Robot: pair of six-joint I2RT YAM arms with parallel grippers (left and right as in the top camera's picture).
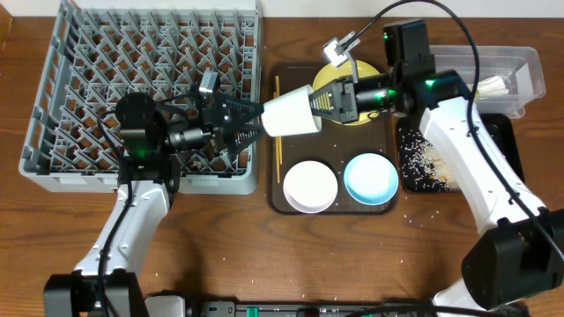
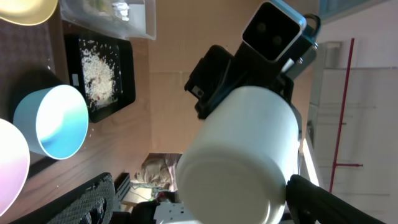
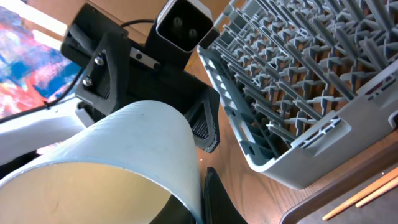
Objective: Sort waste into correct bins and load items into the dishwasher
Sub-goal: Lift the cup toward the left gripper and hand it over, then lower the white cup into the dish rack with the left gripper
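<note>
Next, my right gripper pushes the cup (image 1: 293, 113) further in before my left gripper takes it, because the white cup's base (image 1: 268, 119) sits too shallow in my open left gripper.
A white cup (image 1: 291, 113) hangs on its side in the air between my two grippers, above the gap between the grey dish rack (image 1: 141, 79) and the dark tray (image 1: 280, 198). My right gripper (image 1: 324, 101) is shut on the cup's rim wall, one finger inside and one outside (image 3: 200, 202). My left gripper (image 1: 251, 123) is open, its fingers on either side of the cup's base (image 2: 199, 202) without closing on it. The cup (image 2: 242, 155) is low and just right of the middle in the left wrist view and fills the lower left of the right wrist view (image 3: 124, 149).
On the tray are a white bowl (image 1: 310, 186), a blue bowl (image 1: 370, 179), a yellow plate (image 1: 357, 75) and chopsticks (image 1: 278, 132). A black tray with spilled rice (image 1: 441, 158) and a clear container (image 1: 493, 75) lie at the right. The rack (image 3: 311, 74) holds no dishes.
</note>
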